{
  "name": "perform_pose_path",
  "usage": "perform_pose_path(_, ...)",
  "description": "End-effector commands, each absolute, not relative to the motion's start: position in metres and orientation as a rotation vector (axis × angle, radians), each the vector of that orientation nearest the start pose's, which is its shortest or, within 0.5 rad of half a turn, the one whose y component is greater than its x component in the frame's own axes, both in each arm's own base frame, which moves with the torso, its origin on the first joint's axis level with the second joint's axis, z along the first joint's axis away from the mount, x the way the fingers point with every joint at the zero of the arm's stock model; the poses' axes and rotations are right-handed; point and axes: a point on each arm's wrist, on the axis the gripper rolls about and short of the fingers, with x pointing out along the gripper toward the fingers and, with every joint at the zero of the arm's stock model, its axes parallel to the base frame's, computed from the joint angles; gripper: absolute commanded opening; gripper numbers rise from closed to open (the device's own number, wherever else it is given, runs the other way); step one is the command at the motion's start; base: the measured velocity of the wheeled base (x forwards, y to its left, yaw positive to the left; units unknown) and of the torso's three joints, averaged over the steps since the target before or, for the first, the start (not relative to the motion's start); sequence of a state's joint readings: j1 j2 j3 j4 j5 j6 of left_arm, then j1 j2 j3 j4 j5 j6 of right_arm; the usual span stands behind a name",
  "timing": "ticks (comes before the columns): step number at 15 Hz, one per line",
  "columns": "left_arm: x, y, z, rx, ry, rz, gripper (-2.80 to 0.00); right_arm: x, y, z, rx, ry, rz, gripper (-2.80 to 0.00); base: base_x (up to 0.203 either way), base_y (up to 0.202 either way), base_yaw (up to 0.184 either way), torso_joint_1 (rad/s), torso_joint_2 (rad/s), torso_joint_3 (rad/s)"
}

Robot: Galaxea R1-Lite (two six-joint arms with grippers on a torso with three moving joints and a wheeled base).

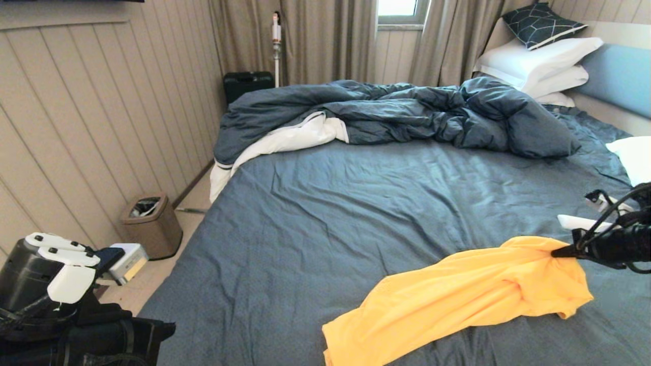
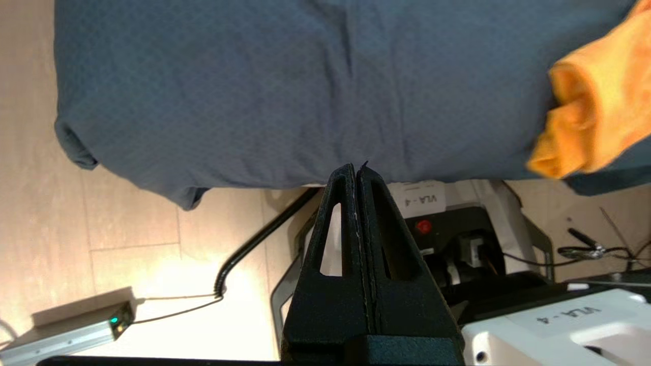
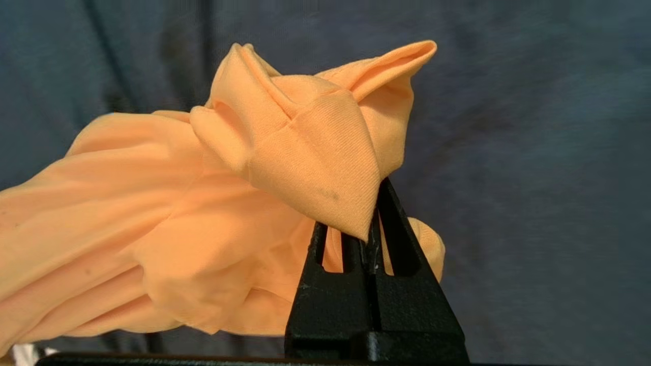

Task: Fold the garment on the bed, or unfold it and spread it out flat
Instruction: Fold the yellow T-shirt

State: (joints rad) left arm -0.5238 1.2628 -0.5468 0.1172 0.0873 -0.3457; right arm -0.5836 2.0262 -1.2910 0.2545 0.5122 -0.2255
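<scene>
I should raise the T-shirt's pinched end and fold it back over the T-shirt's near end (image 1: 360,335), because the yellow-orange T-shirt stretches in a long strip (image 1: 448,293) to my right gripper.
The yellow-orange T-shirt (image 1: 457,295) lies bunched in a long diagonal strip on the near right part of the bed's slate-blue sheet (image 1: 330,213). Its right end is lifted off the sheet, pinched by my right gripper (image 1: 555,251), which is shut on a fold of the fabric (image 3: 315,168). In the right wrist view the cloth drapes over the black fingertips (image 3: 391,223). My left gripper (image 2: 356,170) is shut and holds nothing, parked off the bed's near left corner above the floor. The shirt's near end (image 2: 590,101) shows at the edge of the left wrist view.
A rumpled dark blue duvet with white lining (image 1: 396,114) fills the far part of the bed. White pillows (image 1: 539,66) lean on the light blue headboard (image 1: 618,76). A brown bin (image 1: 151,223) stands on the floor by the wall. Cables and robot base (image 2: 483,244) lie below the left gripper.
</scene>
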Motion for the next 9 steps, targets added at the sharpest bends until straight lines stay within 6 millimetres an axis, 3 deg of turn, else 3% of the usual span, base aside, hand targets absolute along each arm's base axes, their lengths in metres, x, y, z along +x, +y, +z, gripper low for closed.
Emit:
perform_pose_path(1, 0.142, -0.080, 0.151, -0.072, 0.867, -0.269, -2.80, 0.316, -0.215, 0.127, 0.306, 0.827, -0.009, -2.80, 0.000, 0.000, 0.000, 0.000, 0.00, 0.000)
perform_pose_path(5, 0.137, -0.076, 0.155, -0.110, 0.835, -0.251, -2.80, 0.319, -0.247, 0.152, 0.302, 0.816, -0.067, -2.80, 0.000, 0.000, 0.000, 0.000, 0.00, 0.000)
perform_pose_path(9, 0.101, -0.052, 0.174, -0.134, 0.707, -0.181, -2.80, 0.321, -0.245, 0.158, 0.306, 0.843, -0.051, -2.80, 0.000, 0.000, 0.000, 0.000, 0.00, 0.000)
